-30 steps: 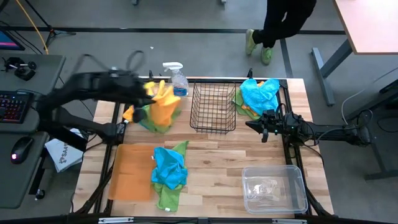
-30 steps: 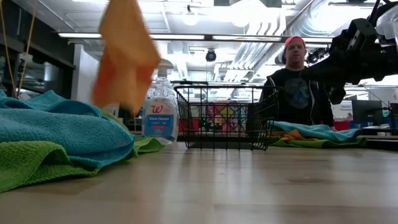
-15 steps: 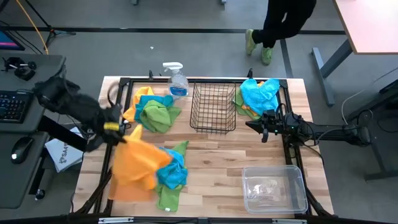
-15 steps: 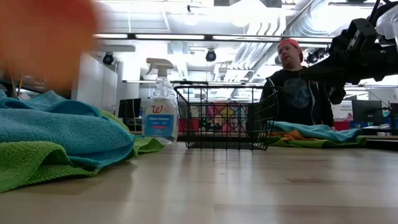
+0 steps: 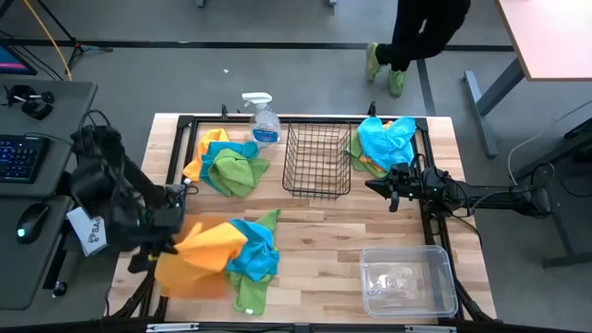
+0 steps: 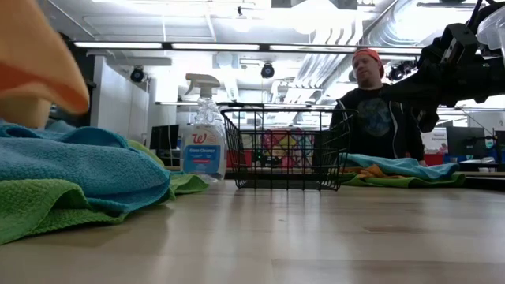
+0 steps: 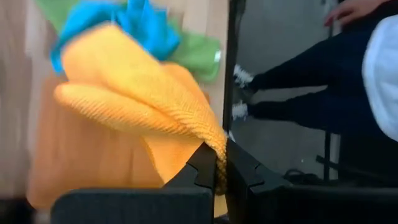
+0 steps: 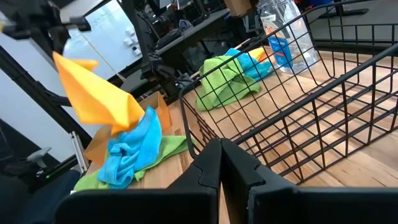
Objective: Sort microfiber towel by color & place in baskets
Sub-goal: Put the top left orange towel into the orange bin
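Observation:
The orange towel's loose end [image 5: 232, 240] sticks out over the tray's edge toward the blue towel. Next, my left gripper pulls it back and puts it down inside the orange-brown tray [image 5: 203, 281].
My left gripper [image 5: 172, 242] is shut on an orange towel [image 5: 205, 248] above the flat orange-brown tray [image 5: 185, 277] near the table's left near corner. Beside the tray a blue towel [image 5: 255, 252] lies on a green one [image 5: 248, 294]. A second heap of green, blue and orange towels [image 5: 228, 168] lies at the far left, a third heap [image 5: 384, 139] at the far right. The black wire basket [image 5: 316, 159] stands between them, and the clear tub [image 5: 407, 282] sits near right. My right gripper [image 5: 393, 191] hovers shut beside the wire basket, touching nothing. My left gripper [image 7: 217, 171] pinches the orange towel by an edge fold [image 7: 216, 144] between its two fingers, coming slanting down from the table's left. The cloth spreads away from the fingers over the tray [image 7: 74, 168] and toward the blue towel [image 7: 134, 25]. Whether it rests on them cannot be told.
A clear spray bottle [image 5: 264, 120] stands at the far edge left of the wire basket. A person [image 6: 371, 110] stands beyond the far edge. Bare wood lies in the middle of the table between the basket, the tub and the near towels.
My left gripper has swung from above the far-left heap toward the near edge and down, carrying the orange towel. The towel, which hung high over that heap, now sits low over the tray next to the blue towel. The right arm has kept still.

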`<state>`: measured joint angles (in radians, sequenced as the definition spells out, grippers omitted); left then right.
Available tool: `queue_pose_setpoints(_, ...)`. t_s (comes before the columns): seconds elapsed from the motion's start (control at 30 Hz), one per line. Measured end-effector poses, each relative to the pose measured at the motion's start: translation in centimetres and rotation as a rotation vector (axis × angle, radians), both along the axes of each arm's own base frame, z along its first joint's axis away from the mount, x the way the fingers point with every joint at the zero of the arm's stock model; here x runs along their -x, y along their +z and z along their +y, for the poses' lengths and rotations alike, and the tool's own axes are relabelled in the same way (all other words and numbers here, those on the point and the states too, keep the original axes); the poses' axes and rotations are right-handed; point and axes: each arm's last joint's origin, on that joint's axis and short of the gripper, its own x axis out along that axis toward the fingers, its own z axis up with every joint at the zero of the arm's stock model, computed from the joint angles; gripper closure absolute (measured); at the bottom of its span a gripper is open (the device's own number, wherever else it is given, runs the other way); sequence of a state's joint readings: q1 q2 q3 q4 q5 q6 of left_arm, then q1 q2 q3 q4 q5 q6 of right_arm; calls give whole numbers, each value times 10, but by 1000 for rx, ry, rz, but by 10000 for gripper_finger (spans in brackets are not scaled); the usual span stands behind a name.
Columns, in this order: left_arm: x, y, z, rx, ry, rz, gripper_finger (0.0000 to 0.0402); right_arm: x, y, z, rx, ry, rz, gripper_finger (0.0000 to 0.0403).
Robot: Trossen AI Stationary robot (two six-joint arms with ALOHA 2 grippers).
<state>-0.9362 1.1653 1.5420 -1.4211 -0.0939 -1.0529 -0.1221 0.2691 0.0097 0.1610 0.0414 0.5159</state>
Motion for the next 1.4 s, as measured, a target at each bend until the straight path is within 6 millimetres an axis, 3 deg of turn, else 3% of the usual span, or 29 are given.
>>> queue_pose_setpoints(0.13, 17, -15, -9, 46, 114, 122, 401, 0, 0, 0, 0, 0, 0, 402)
queue_pose_setpoints(0.37, 42, -17, -12, 149, 321, 318, 401, 0, 0, 0, 0, 0, 0, 402)
queue_pose_setpoints(0.67, 56, -7, -11, 246, 328, 846, 401, 0, 0, 0, 0, 0, 0, 402)
queue_pose_setpoints(0.8, 50, 2, -3, 298, 369, 717, 401, 0, 0, 0, 0, 0, 0, 402)
queue_pose_setpoints(0.97, 24, 4, 5, 260, 388, 232, 401, 0, 0, 0, 0, 0, 0, 402)
queue_pose_setpoints(1.07, 6, 3, 8, 144, 359, 0, 401, 0, 0, 0, 0, 0, -1, 402)
queue_pose_setpoints(1.23, -8, -26, 15, -124, 360, 13, 401, 0, 0, 0, 0, 0, 0, 402)
queue_pose_setpoints(1.4, 3, -70, 2, -98, 332, 122, 401, 0, 0, 0, 0, 0, 0, 402)
